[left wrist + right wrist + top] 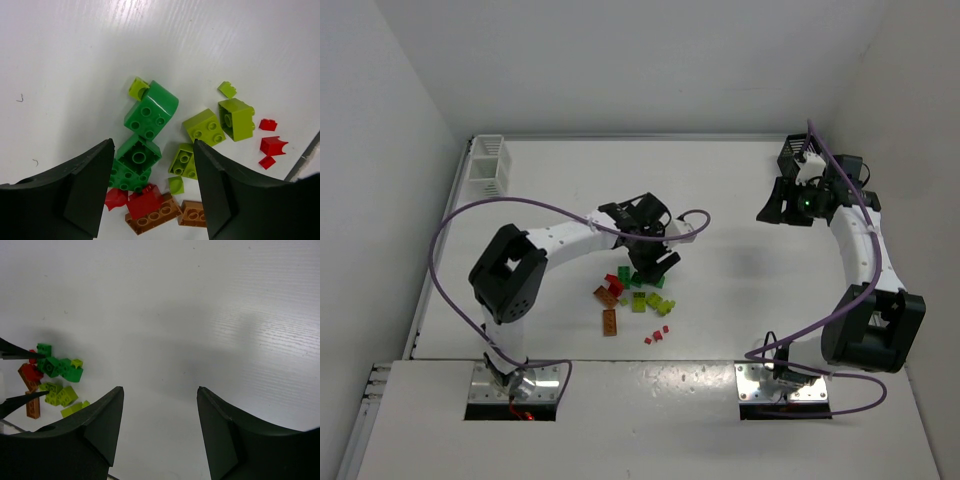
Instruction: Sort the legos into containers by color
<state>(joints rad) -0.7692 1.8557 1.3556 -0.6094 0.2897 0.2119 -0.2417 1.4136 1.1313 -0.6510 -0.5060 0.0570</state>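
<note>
The curved dark green brick [157,104] is centred in front of my open fingers. My left gripper should keep moving toward its studded end [145,121] until the fingers are on both sides of it.
The legos [635,297] lie in a loose pile at the table's middle: dark green [150,110], lime [205,126], red [145,202] and orange [152,216] bricks. My left gripper [655,265] is open and empty just above the pile. In the left wrist view my left gripper [153,142] straddles an upturned dark green brick [139,156]. My right gripper [775,202] is open and empty at the far right over bare table, as the right wrist view [160,388] shows. The white bin [488,165] stands at the far left corner. The black bin [800,152] stands at the far right, behind the right gripper.
A few small red pieces [655,337] lie apart, nearer than the pile; they also show in the left wrist view [272,145]. The pile [55,380] and the left gripper's fingers [15,355] show at the left edge of the right wrist view. Walls close the table's left, far and right sides.
</note>
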